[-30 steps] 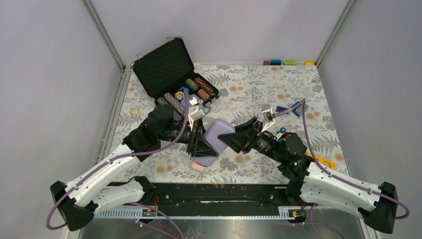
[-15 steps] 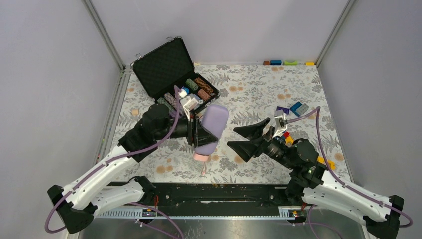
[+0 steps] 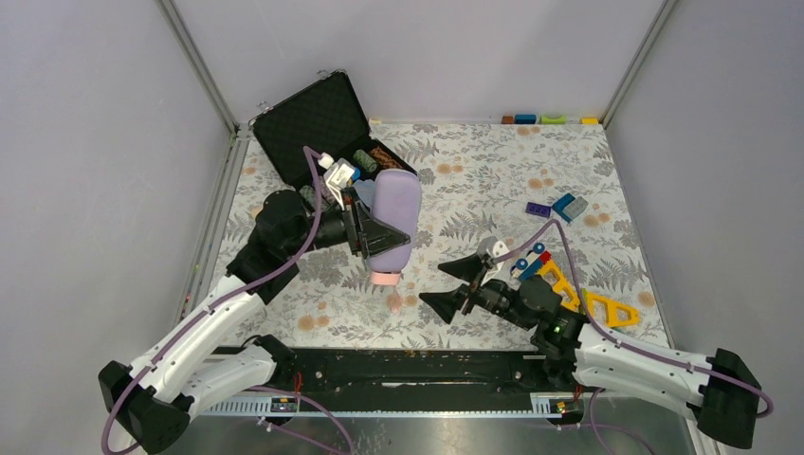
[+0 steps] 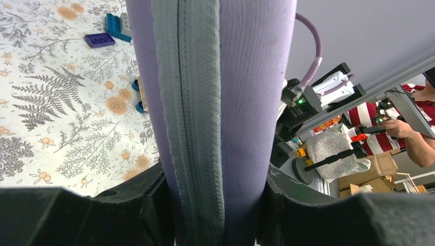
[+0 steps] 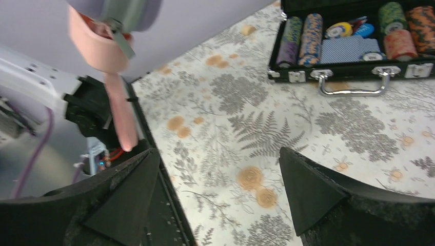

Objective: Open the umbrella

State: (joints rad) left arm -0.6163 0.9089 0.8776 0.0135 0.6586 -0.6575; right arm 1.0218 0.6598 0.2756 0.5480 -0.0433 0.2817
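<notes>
I should keep the zipped sleeve (image 4: 197, 102) still with my left gripper while my right gripper takes the zip pull (image 5: 122, 43) by the pink handle, because the sleeve is closed around the umbrella.
A lilac fabric sleeve (image 3: 394, 209) hangs upright above the mat, its grey zip strip (image 4: 197, 102) facing the left wrist camera. My left gripper (image 3: 379, 230) is shut on the sleeve's middle, one finger on each side (image 4: 215, 179). The umbrella is inside the sleeve. Only its small pink handle (image 3: 384, 277) and a pink wrist strap (image 5: 120, 113) poke out of the lower end (image 5: 97, 43). My right gripper (image 3: 436, 285) stands open low over the mat, right of the handle and below it, with nothing between its fingers (image 5: 218, 154).
An open black case (image 3: 313, 123) with poker chips (image 5: 354, 31) lies at the back left, just behind the sleeve. Blue and purple bricks (image 3: 564, 206) and yellow triangular pieces (image 3: 607, 308) lie behind the right arm. Small coloured blocks (image 3: 550, 119) line the far edge.
The right gripper let go of the sleeve, opened wide and moved down toward the mat. The left gripper carried the sleeve up and back toward the case, turning it more upright.
</notes>
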